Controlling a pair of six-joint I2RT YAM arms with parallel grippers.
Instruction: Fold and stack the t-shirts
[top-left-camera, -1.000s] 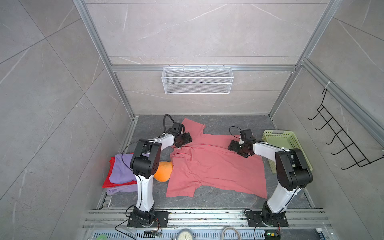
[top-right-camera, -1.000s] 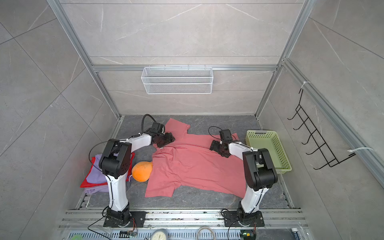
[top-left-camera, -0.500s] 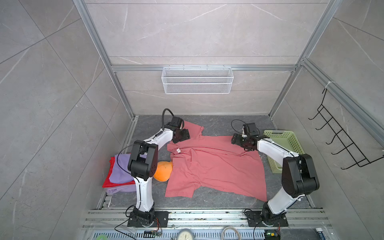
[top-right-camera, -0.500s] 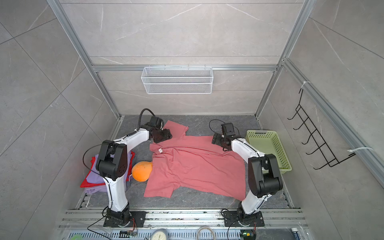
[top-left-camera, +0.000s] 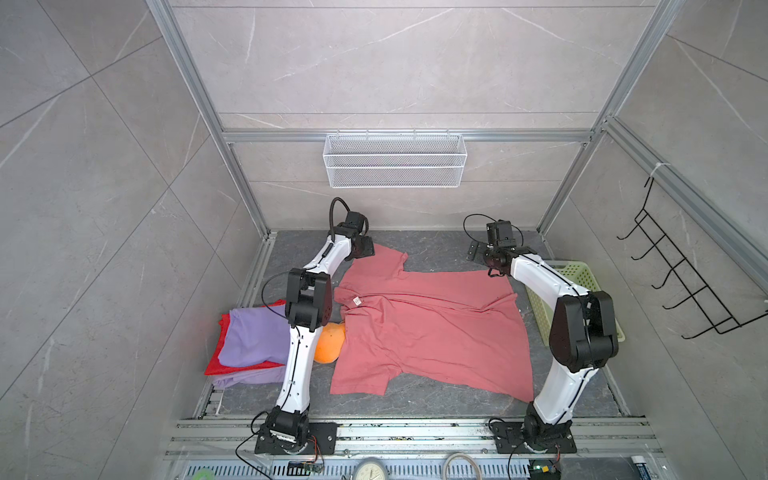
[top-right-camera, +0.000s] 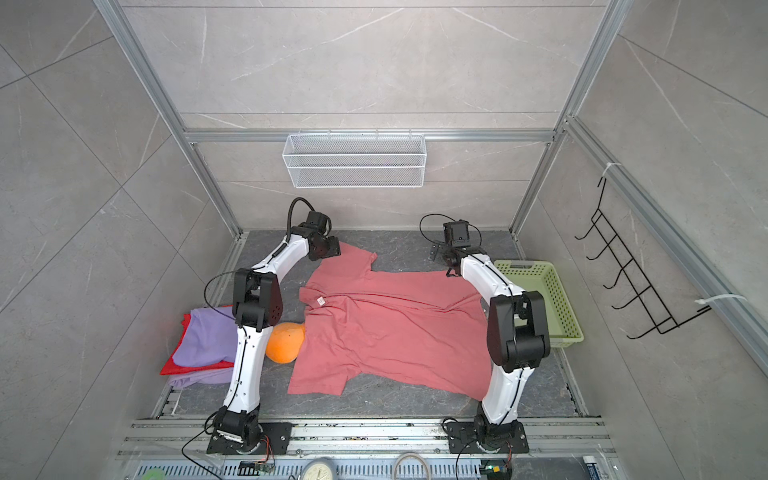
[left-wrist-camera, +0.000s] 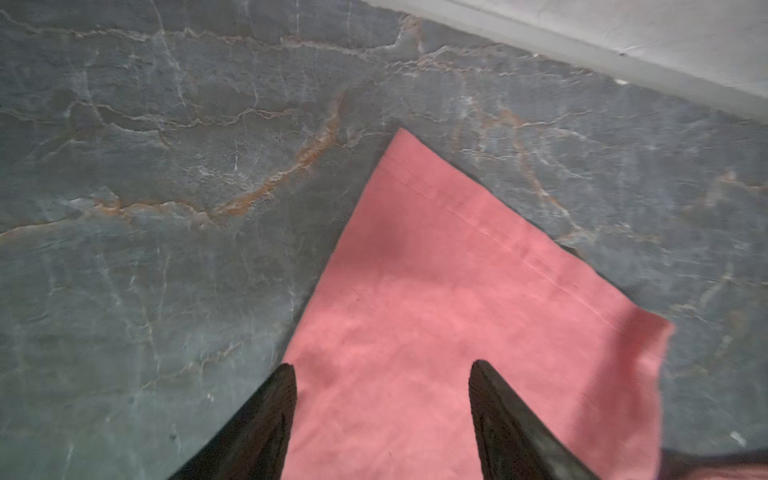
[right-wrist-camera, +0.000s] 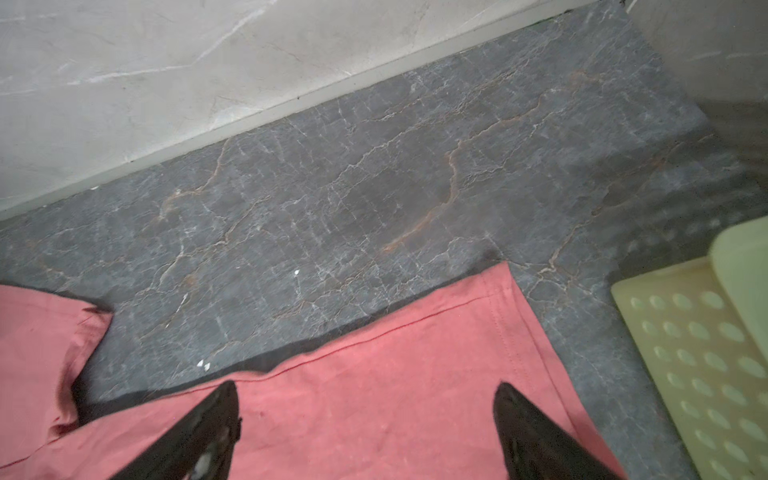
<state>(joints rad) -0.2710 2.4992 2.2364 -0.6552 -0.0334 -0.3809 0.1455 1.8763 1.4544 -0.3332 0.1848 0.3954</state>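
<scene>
I expect the cloth of the salmon-pink t-shirt to pull smooth and straight between my grippers when I lift its far edge (top-left-camera: 448, 272), because loose creases (top-left-camera: 416, 299) run across the t-shirt.
A salmon-pink t-shirt (top-left-camera: 432, 328) (top-right-camera: 395, 328) lies spread flat on the dark stone floor. My left gripper (top-left-camera: 363, 253) (top-right-camera: 330, 251) (left-wrist-camera: 382, 365) hangs open over its far left sleeve (left-wrist-camera: 457, 291), with nothing between the fingers. Over the shirt's far right hem corner (right-wrist-camera: 478, 332), my right gripper (top-left-camera: 492, 268) (top-right-camera: 451, 270) (right-wrist-camera: 365, 388) is wide open and also holds nothing. At the left, partly behind my left arm, a folded lavender t-shirt (top-left-camera: 253, 336) (top-right-camera: 203, 336) rests on a red one (top-left-camera: 216, 361) (top-right-camera: 178, 368).
An orange plush toy (top-left-camera: 328, 343) (top-right-camera: 284, 343) lies between the stack and the pink shirt, its edge under the cloth. A pale green basket (top-left-camera: 582, 274) (top-right-camera: 536, 266) (right-wrist-camera: 685, 353) stands at the right. On the back wall hangs a white wire basket (top-left-camera: 395, 160).
Both grippers have moved toward the back wall, but the pink shirt's far edge has stayed about where it was. The right jaws have widened a little.
</scene>
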